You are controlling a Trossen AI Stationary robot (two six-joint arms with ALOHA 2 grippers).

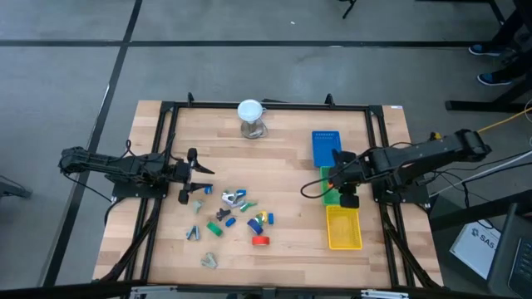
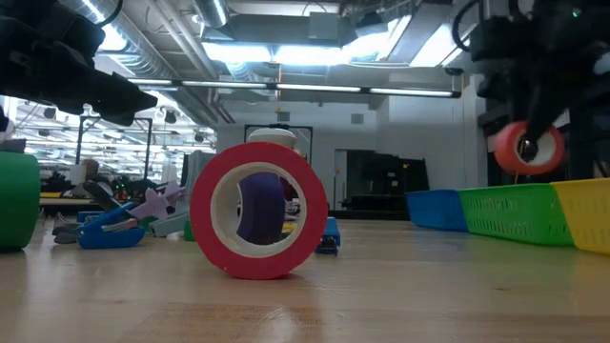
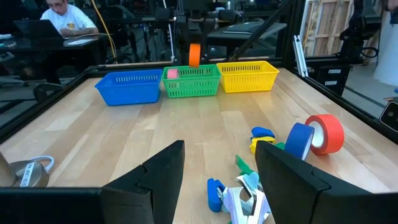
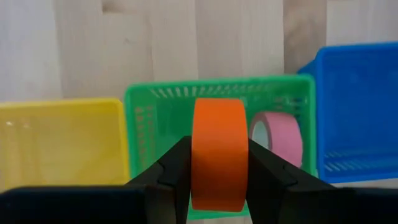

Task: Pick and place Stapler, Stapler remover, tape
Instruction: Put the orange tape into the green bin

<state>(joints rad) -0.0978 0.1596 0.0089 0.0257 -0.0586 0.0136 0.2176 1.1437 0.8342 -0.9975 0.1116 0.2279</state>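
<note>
I should keep lowering the orange tape roll with my right gripper, since the roll is over free space (image 4: 171, 122) beside the pink roll, until it dips inside the green basket (image 2: 515, 211), and then let go.
My right gripper (image 4: 219, 180) is shut on an orange tape roll (image 4: 219, 152) and hangs over the green basket (image 4: 143, 118). A pink tape roll (image 4: 280, 138) lies inside that basket. In the low view the orange roll (image 2: 527, 148) hangs above the green basket (image 2: 510, 211). A red tape roll (image 2: 257, 210) stands on its edge on the table, also showing as the red roll (image 1: 260, 241) in the high view. My left gripper (image 3: 217, 180) is open and hovers well up at the left of the scattered pile, touching nothing. My right gripper pinches the orange tape roll between its two fingers, one on each flat side (image 4: 198, 171), with the curved outer band facing the wrist camera. The fingers come from above, pointing down. The roll is lifted clear and stands on edge over the green basket.
A blue basket (image 1: 327, 148), the green basket (image 1: 331, 195) and a yellow basket (image 1: 343, 227) stand in a row on the table's right. Small staplers, removers and a blue tape roll (image 3: 301, 140) lie scattered mid-table. A white-lidded jar (image 1: 250, 116) stands near the far edge.
</note>
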